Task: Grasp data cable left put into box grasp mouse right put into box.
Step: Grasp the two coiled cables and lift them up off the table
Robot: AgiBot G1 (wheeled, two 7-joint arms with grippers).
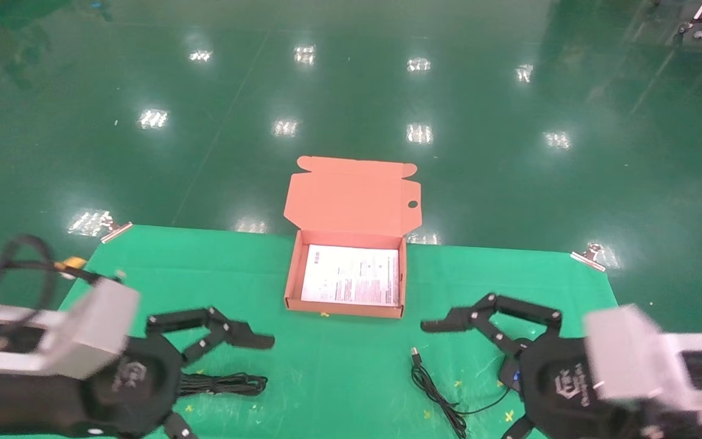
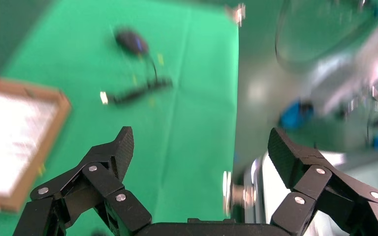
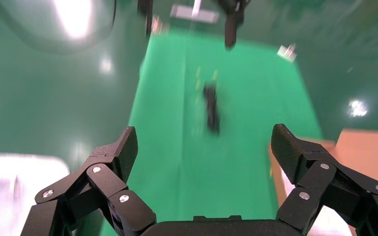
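The parts of the data cable [image 1: 242, 384] lie packed together [image 1: 213, 384] in a narrow coil, so the robot will find that the data cable will stay in a bundle on the way to the box.
The salmon-orange box [image 1: 345, 308] stands open at the middle of the green mat, its lid [image 1: 351, 195] tilted back and a white sheet inside. The data cable [image 1: 229, 384] lies as a narrow black coil at the front left; it also shows in the right wrist view [image 3: 210, 105]. My left gripper [image 1: 223, 384] hovers over it, open and empty. The black mouse [image 1: 511, 373] lies at the front right, mostly hidden under my right gripper [image 1: 467, 381], which is open and empty. The mouse's cord [image 1: 436, 393] runs left to a USB plug [image 1: 414, 352]. The left wrist view shows the mouse [image 2: 130, 41].
The green mat [image 1: 339, 353] is clipped to the table at its far corners [image 1: 588, 256]. Shiny green floor lies beyond the table's far edge. Small yellow marks dot the mat near both grippers.
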